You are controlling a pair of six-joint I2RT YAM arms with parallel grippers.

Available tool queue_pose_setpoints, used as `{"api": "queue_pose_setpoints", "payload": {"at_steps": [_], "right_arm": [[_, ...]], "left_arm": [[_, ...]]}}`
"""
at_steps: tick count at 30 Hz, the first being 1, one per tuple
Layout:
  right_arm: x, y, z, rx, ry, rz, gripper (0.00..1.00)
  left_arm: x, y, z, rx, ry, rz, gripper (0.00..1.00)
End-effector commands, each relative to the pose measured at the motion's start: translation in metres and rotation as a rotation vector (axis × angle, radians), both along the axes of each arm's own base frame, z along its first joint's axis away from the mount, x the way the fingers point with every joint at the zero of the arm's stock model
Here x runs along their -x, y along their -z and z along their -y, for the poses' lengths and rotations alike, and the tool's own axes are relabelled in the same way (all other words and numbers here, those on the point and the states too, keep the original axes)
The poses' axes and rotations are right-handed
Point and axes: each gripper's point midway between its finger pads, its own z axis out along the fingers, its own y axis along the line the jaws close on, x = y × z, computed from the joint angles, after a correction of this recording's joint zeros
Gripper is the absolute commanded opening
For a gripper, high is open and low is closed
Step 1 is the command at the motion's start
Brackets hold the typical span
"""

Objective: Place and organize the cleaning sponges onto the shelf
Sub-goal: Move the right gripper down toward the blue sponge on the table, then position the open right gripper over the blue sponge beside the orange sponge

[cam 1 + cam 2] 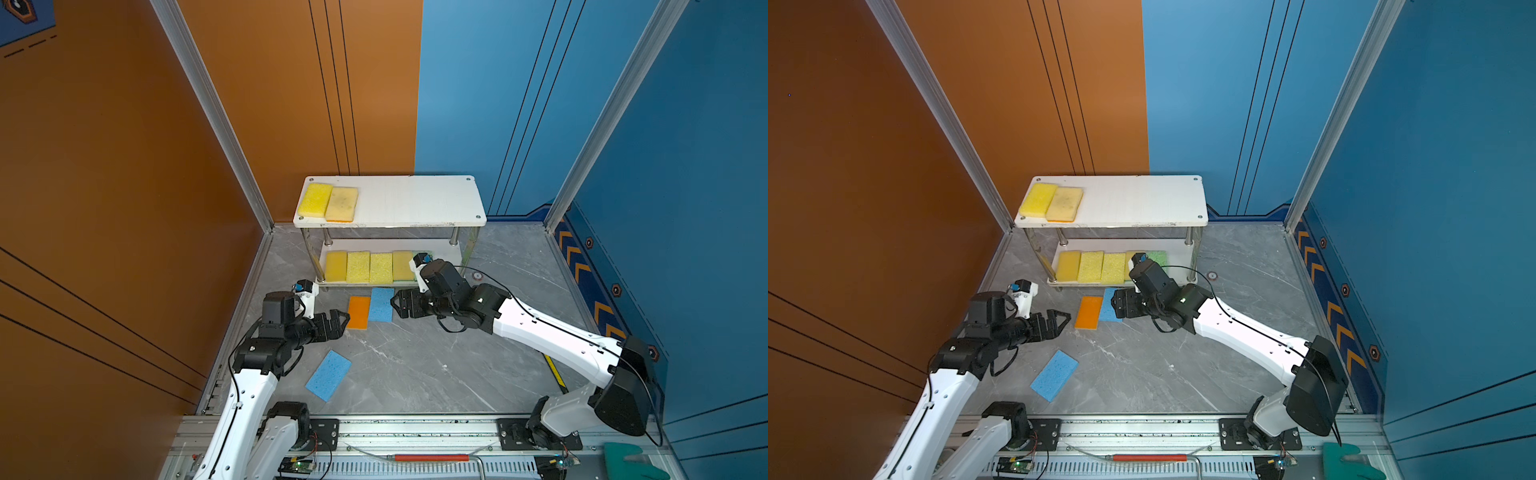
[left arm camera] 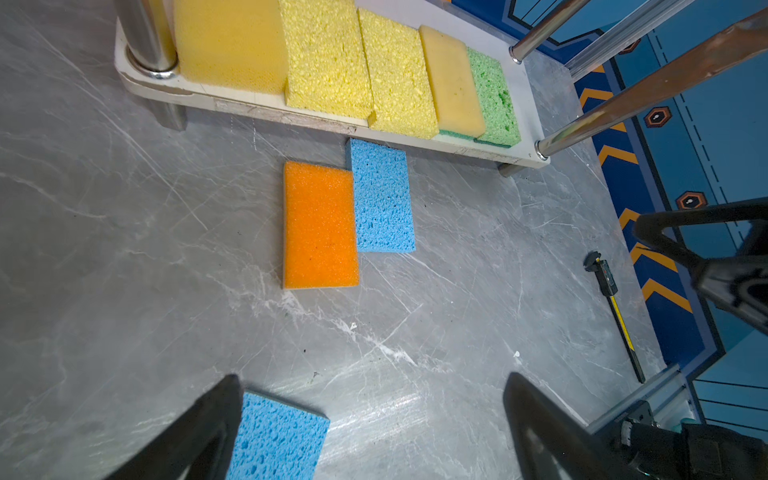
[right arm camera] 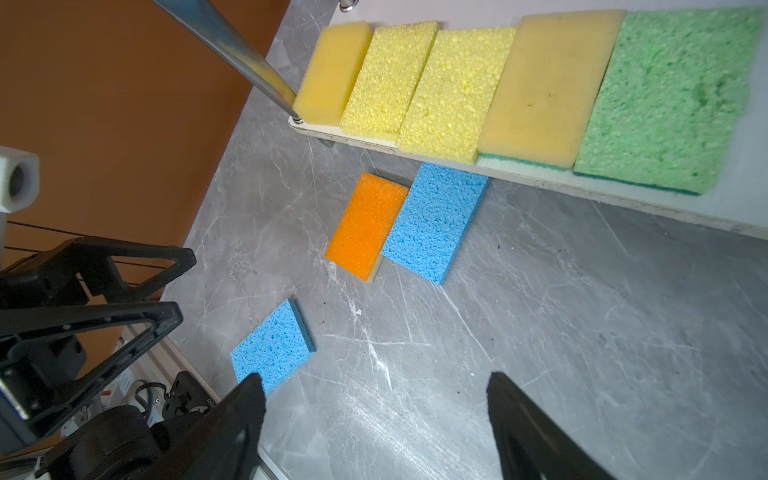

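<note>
The blue sponge's front corner [image 3: 434,272] lies free beside the orange sponge, ahead of the right gripper's open fingers, so the robot should keep lowering that gripper and close it on that corner.
The white two-tier shelf [image 1: 415,199] stands at the back. Its top board holds a yellow sponge [image 1: 315,200] and a pale tan one [image 1: 341,203]. On the lower board a row of yellow sponges [image 3: 453,87] ends in a green sponge [image 3: 665,99]. On the floor in front lie an orange sponge [image 1: 359,312] and, touching it, a blue sponge [image 1: 381,304]. A second blue sponge [image 1: 328,375] lies nearer. My left gripper [image 1: 341,320] is open and empty, just left of the orange sponge. My right gripper [image 1: 398,306] hovers open and empty beside the blue one.
A black and yellow measuring tool [image 2: 615,307] lies by the right wall. Shiny shelf posts [image 1: 309,253] stand at the rack's corners. Orange and blue walls close in the grey marble floor [image 1: 415,365]. A green glove [image 1: 631,461] lies beyond the front rail.
</note>
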Motion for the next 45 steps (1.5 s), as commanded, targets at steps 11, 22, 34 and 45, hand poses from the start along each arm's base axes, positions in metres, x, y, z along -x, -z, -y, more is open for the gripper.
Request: {"api": "queue_pose_setpoints", "payload": {"at_steps": [11,22,34,45], "right_arm": [[0.000,0.055,-0.012,0.041,0.007,-0.101,0.87],[-0.012,0.095,-0.024,0.083,0.017,-0.136,0.86],[-0.043,0.131,-0.031,0.083,0.138,-0.133,0.78],[-0.060,0.154,-0.037,0.112,0.181,-0.131,0.64]], "left_arm": [[0.000,0.003,0.004,0.032,0.016,-0.005,0.98],[0.000,0.004,0.004,0.032,0.013,-0.008,0.98],[0.000,0.003,0.004,0.032,0.014,-0.003,0.98],[0.000,0.003,0.005,0.032,0.018,-0.001,0.98]]}}
